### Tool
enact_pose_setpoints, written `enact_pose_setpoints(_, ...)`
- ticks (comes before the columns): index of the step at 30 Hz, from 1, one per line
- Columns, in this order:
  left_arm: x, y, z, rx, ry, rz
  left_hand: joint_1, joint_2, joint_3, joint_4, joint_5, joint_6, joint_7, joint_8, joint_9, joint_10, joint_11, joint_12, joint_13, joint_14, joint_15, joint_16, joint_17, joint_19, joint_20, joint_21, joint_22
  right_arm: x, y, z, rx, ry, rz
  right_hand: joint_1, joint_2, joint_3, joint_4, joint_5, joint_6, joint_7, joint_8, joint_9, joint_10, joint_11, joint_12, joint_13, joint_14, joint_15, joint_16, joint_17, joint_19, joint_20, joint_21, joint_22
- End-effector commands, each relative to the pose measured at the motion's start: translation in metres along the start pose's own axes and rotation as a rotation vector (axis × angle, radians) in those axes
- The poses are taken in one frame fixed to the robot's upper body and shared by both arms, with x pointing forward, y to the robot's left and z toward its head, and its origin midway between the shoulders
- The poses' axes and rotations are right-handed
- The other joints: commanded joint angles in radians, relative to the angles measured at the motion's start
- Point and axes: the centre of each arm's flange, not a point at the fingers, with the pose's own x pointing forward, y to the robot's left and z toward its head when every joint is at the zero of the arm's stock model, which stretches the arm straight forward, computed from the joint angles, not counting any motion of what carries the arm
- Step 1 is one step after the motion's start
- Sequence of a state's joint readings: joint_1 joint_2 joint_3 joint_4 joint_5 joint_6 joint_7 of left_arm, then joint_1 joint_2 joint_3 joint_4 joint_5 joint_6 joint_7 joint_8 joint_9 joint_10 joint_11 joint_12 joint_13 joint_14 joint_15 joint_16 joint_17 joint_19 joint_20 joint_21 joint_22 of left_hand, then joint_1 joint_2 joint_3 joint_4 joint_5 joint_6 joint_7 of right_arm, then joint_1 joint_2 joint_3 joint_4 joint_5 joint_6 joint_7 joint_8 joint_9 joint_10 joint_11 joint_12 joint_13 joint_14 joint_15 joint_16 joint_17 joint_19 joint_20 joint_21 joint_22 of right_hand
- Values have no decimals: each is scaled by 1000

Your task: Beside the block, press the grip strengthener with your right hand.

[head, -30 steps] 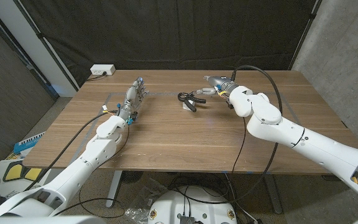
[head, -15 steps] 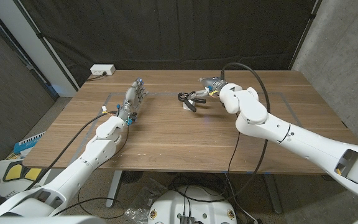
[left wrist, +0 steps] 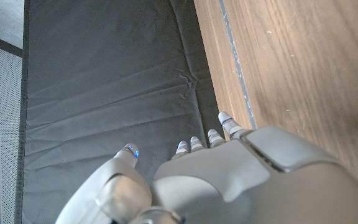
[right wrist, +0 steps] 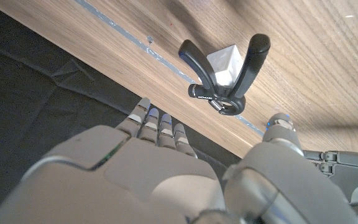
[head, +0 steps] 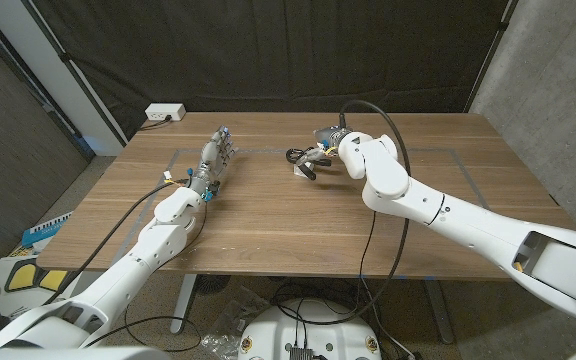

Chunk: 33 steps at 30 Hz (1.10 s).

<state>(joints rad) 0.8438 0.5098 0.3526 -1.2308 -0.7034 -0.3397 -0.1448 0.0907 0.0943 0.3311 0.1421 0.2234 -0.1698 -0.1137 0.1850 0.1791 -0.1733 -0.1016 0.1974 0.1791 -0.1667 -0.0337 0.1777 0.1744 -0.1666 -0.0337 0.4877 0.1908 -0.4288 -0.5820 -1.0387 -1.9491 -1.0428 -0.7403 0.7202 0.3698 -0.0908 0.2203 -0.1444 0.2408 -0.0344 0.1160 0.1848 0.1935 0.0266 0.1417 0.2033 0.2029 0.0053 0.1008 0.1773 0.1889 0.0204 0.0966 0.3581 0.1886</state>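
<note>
The grip strengthener (head: 296, 156) has its handles spread open and rests loosely on top of the white block (head: 300, 170), so it will come free and leave the block behind when the robot lifts it.
A black V-shaped grip strengthener (head: 306, 158) lies at the back middle of the wooden table (head: 298, 215), its two handles straddling a small white block (head: 299, 169). My right hand (head: 327, 140) hovers just behind and to the right of it, fingers apart and holding nothing. In the right wrist view the grip strengthener (right wrist: 225, 71) and the block (right wrist: 224, 65) lie just beyond my right hand (right wrist: 166, 165), with a gap between them and my fingertips (right wrist: 160, 121). My left hand (head: 215, 158) stands at the table's left with fingers spread and empty; the left wrist view shows this left hand (left wrist: 229, 168) the same way.
A white power strip (head: 165, 112) sits at the table's back left corner. Thin tape lines (head: 448, 152) mark a rectangle on the tabletop. A black curtain (head: 298, 50) hangs right behind the table. My right arm's black cable (head: 383, 230) loops over the middle.
My right arm has swung left, bringing its hand from right of the grip strengthener to close behind it. The left arm, the strengthener and the block have stayed put.
</note>
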Motion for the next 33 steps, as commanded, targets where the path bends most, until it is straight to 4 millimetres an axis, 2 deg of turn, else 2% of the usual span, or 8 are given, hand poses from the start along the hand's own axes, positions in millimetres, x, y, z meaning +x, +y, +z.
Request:
enact_pose_setpoints(1,3,2,-2,-5,2,3,0,7,-2,1,8,-196,2,4,3,-196,7,2,2,-233,-53,3,3,-161,-36,-2,3,12,-1,15,-53,26,89,-7,-7,-7,6,8,-12,55,1,3,-16,13,0,5,-13,11,7,4,-7,6,-6,6)
enact_pose_setpoints(8,5,3,-4,-8,4,7,0,7,-3,1,8,-198,6,3,3,-198,7,1,2,-234,-51,3,3,-161,-36,-3,3,20,-2,19,-90,50,163,-23,-10,-19,17,14,-30,71,0,3,-33,30,-1,6,-27,24,7,6,-19,11,-14,7)
enact_pose_setpoints(20,6,6,-4,-7,4,12,0,7,-4,1,8,-199,13,3,4,-198,8,1,2,-234,-50,3,3,-162,-36,-4,3,31,0,26,-157,100,267,-34,-14,-31,25,20,-20,84,8,3,-20,44,9,8,-19,34,14,7,-13,12,-16,8)
enact_pose_setpoints(27,7,7,-5,-5,1,10,0,6,-5,1,8,-201,22,3,4,-200,13,0,2,-234,-48,3,3,-161,-35,-4,3,37,2,27,-187,142,310,-37,-17,-38,27,26,-18,89,11,3,-15,55,14,8,-8,40,19,7,7,17,-10,8)
enact_pose_setpoints(33,9,8,-6,-5,4,6,0,5,-6,0,8,-202,23,3,4,-200,18,0,2,-234,-44,3,3,-161,-35,-5,3,42,3,24,-192,166,310,-32,-15,-41,26,33,-5,89,17,3,-2,53,21,9,7,37,24,6,29,14,-4,8)
